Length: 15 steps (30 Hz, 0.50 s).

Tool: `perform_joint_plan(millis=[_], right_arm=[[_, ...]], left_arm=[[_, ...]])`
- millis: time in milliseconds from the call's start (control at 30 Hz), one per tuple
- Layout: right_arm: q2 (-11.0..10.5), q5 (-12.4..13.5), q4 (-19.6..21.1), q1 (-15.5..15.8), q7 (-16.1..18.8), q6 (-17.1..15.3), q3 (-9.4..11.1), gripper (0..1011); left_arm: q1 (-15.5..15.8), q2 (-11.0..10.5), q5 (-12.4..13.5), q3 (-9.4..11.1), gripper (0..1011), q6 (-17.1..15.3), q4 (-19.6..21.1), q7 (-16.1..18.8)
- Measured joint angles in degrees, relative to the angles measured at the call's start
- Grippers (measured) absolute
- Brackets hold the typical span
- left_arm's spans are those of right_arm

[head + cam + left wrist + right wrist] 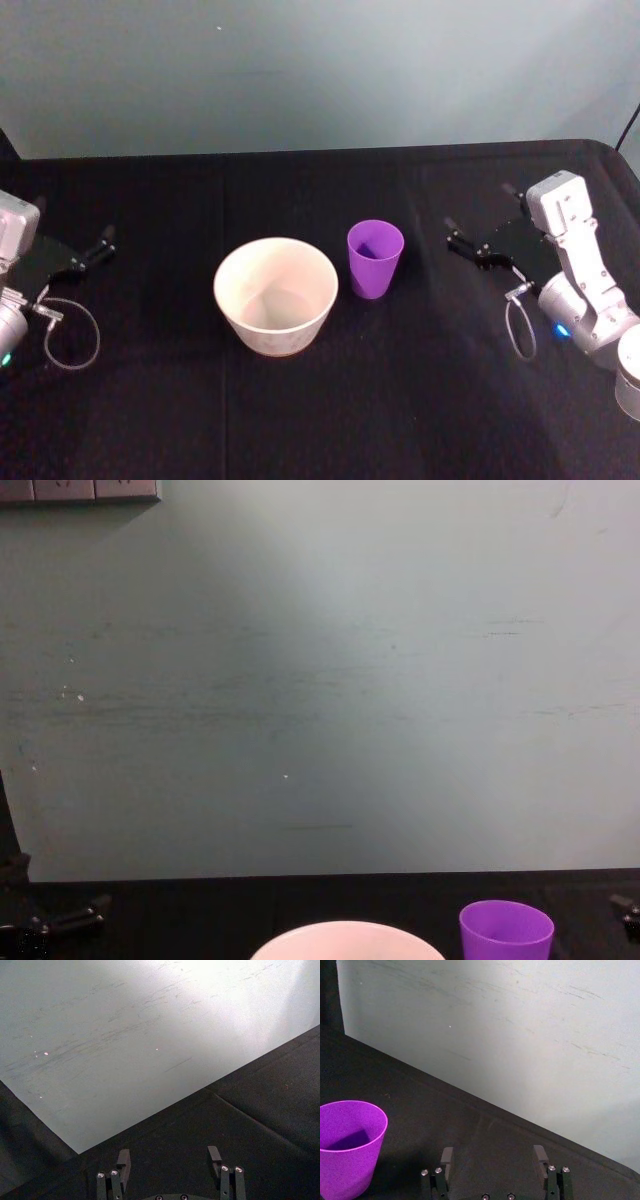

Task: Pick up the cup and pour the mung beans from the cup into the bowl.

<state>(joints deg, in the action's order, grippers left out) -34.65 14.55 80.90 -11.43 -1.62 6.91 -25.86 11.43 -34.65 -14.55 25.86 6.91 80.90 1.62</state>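
My gripper should expect the mung beans to lie low near the cup's bottom when it lifts the cup (507,936), as the shadowed purple side (351,1141) shows deep inside it.
The purple cup (375,258) stands upright on the black table, just right of the pale bowl (232,300) and apart from it. The mung beans are hidden; the cup's inside shows just purple shadow. My right gripper (478,210) hovers open to the right of the cup, with nothing between its fingers. In the right wrist view the cup (347,1147) sits well off to one side of the open right gripper (493,1154). My left gripper (72,222) rests open at the table's far left, and the left wrist view shows this gripper (169,1156) open over bare cloth. In the chest view the cup (506,932) stands right of the bowl's rim (345,938).
The table (320,420) is covered in black cloth and ends at a grey wall (320,70) behind. Cable loops hang from both wrists, one at the left (70,340) and one at the right (522,325). Open cloth lies in front of the bowl and cup.
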Motion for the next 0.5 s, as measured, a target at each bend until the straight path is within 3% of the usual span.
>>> perform_joint_plan(millis=[500], right_arm=[[0.0, 0.0, 0.0, 0.0, 0.0, 0.0, 0.0, 1004]], left_arm=[[0.0, 0.0, 0.0, 0.0, 1000, 0.0, 0.0, 0.0]])
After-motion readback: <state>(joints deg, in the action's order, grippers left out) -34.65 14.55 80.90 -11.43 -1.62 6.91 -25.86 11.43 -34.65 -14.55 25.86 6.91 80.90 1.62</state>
